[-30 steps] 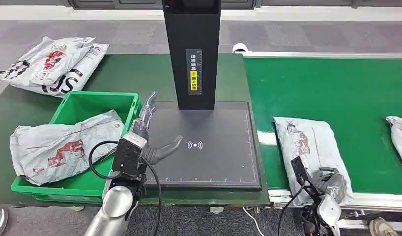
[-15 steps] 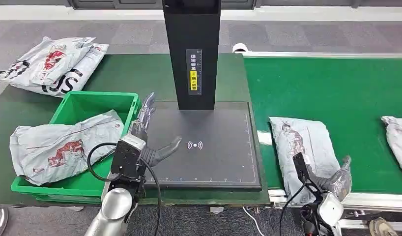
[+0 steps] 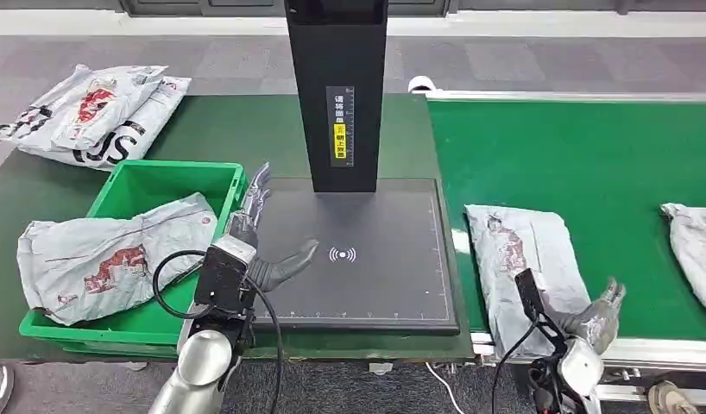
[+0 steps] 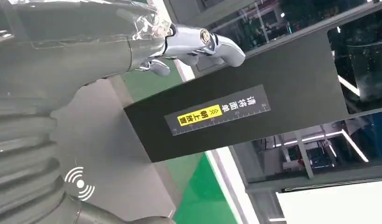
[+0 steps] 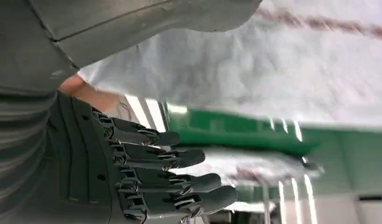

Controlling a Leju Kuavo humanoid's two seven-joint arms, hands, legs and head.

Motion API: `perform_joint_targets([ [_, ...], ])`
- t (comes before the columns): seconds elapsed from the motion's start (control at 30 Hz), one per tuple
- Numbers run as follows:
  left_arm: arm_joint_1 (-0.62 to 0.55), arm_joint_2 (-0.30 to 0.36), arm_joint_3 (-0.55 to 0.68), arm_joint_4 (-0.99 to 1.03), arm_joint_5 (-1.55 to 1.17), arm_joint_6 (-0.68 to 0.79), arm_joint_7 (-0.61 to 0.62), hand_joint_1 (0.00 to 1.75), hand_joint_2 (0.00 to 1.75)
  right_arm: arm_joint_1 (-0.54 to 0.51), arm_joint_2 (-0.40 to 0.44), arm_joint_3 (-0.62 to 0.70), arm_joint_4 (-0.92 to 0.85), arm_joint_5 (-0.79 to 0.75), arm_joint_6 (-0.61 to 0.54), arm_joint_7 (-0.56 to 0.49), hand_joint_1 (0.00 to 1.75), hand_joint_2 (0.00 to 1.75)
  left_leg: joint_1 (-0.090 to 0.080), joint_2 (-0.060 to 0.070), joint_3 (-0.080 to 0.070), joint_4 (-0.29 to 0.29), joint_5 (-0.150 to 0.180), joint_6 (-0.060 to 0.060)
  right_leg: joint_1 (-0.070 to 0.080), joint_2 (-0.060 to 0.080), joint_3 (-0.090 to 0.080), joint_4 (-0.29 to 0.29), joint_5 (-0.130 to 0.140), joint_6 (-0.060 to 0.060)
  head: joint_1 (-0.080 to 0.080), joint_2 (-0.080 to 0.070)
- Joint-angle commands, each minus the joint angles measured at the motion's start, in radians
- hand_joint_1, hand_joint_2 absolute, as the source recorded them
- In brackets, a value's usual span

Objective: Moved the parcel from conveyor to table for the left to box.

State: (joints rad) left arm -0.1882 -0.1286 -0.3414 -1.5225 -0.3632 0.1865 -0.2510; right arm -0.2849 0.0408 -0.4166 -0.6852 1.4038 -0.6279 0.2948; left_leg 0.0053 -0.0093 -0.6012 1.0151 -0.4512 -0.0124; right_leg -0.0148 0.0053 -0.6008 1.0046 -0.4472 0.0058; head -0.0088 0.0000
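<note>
My gripper will lift the grey plastic parcel (image 3: 507, 280), and the parcel will bend and sag at its ends, since the wrinkled plastic skin (image 3: 548, 246) lies thin and loose.
A grey plastic parcel (image 3: 522, 254) with a red print lies on the green conveyor (image 3: 591, 155), near its left end. My right hand (image 3: 595, 315) hovers at the parcel's near right corner, fingers spread and holding nothing; the right wrist view shows those fingers (image 5: 170, 177) apart beside the parcel (image 5: 292, 70). My left hand (image 3: 259, 237) rests open over the left edge of the black scanner pad (image 3: 367, 259), fingers extended, thumb pointing toward the pad's wireless mark. A green box (image 3: 125, 185) at the left holds another grey parcel (image 3: 108, 254).
A black scanner column (image 3: 337, 95) rises at the back of the pad, seen also in the left wrist view as the column (image 4: 236, 112). Two more parcels (image 3: 91, 112) lie on the table's far left. Another parcel (image 3: 695, 246) rides the conveyor at the right edge.
The conveyor carried both parcels leftward. My right hand lifted off the parcel's near corner and opened its fingers, shifting slightly right. The left hand stayed put.
</note>
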Motion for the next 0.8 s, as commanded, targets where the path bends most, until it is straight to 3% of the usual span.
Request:
perform_joint_targets([
  [0.03, -0.029, 0.014, 0.038, 0.043, 0.004, -0.01, 0.007, 0.0, 1.75, -0.071, -0.026, -0.07, 0.232, 0.005, 0.029, 0.026, 0.0, 1.75, 0.0, 0.001, 0.003, -0.002, 0.0, 0.0, 0.0, 0.0, 0.003, -0.002, 0.0, -0.001, 0.0, 0.0],
  [0.37, -0.029, 0.02, 0.033, 0.035, 0.007, -0.014, 0.008, 0.0, 1.75, -0.075, -0.034, -0.063, 0.254, 0.033, 0.073, 0.059, 0.0, 1.75, 0.001, 0.001, 0.004, -0.002, 0.0, 0.0, 0.001, -0.001, 0.004, -0.003, 0.0, -0.001, 0.0, 0.0],
  [0.4, -0.028, 0.018, 0.035, 0.034, 0.007, -0.014, 0.008, 0.0, 1.75, -0.073, -0.03, -0.068, 0.245, 0.034, 0.067, 0.059, 1.62, 1.75, 0.001, 0.001, 0.004, -0.003, 0.0, 0.0, 0.001, -0.001, 0.004, -0.003, 0.0, -0.001, 0.0, 0.0],
  [0.43, -0.026, 0.017, 0.036, 0.033, 0.007, -0.014, 0.008, 0.0, 1.75, -0.072, -0.031, -0.068, 0.245, 0.035, 0.066, 0.057, 1.75, 1.75, 0.001, 0.001, 0.004, -0.002, 0.0, 0.0, 0.001, -0.001, 0.004, -0.003, 0.0, -0.001, 0.0, 0.0],
  [0.8, -0.025, 0.015, 0.04, 0.032, 0.007, -0.013, 0.008, 0.0, 1.75, -0.07, -0.029, -0.073, 0.24, 0.038, 0.05, 0.048, 1.75, 1.75, 0.001, 0.001, 0.003, -0.002, 0.0, 0.0, 0.001, -0.001, 0.004, -0.002, 0.0, -0.001, 0.0, 0.0],
])
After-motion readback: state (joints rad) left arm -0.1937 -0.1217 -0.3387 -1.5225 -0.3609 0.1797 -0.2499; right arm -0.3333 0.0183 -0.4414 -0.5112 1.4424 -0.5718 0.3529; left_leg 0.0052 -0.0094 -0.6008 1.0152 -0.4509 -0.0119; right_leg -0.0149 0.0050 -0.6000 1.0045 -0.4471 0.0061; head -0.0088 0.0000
